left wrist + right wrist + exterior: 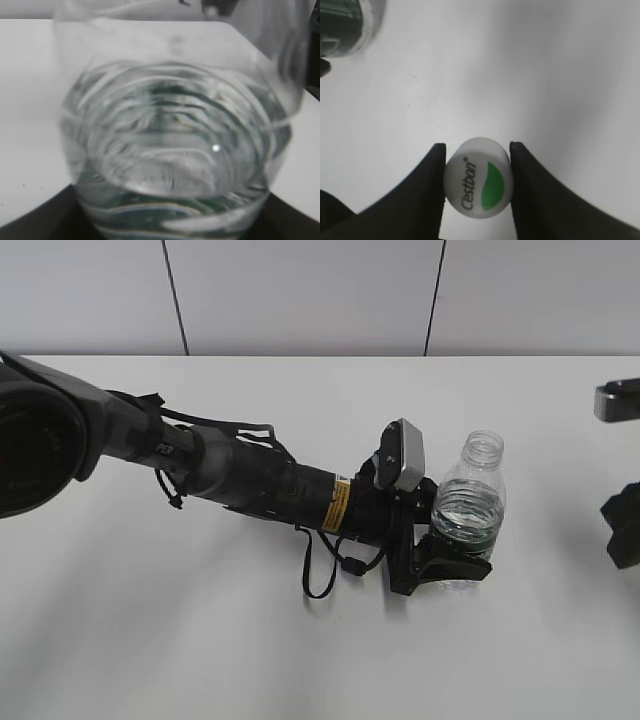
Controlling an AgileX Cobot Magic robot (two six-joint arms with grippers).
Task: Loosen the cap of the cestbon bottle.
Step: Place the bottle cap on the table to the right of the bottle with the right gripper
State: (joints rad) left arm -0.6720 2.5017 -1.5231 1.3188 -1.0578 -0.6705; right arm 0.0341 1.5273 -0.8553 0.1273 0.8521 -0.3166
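Note:
My right gripper should keep lowering the white cap point(479, 178) until the cap touches down, then let go, because the cap is hanging over open table point(600, 602) clear of the cestbon bottle.
The clear cestbon bottle point(470, 502) stands upright on the white table with its threaded neck open and no cap on it. My left gripper point(448, 562) is shut on the bottle's lower body at the dark green label. The bottle point(170, 140) fills the left wrist view, with the black jaws of my left gripper point(170, 227) at the bottom corners. My right gripper point(477, 146) is shut on the white cap point(478, 185), green patch and lettering facing the camera, held above the table. The bottle point(347, 25) shows at the top left of the right wrist view.
The left arm point(250, 475) stretches across the table point(300, 660) from the left. The right gripper point(622, 525) is partly in view at the right edge, apart from the bottle. A panelled wall point(300, 290) lies behind the table.

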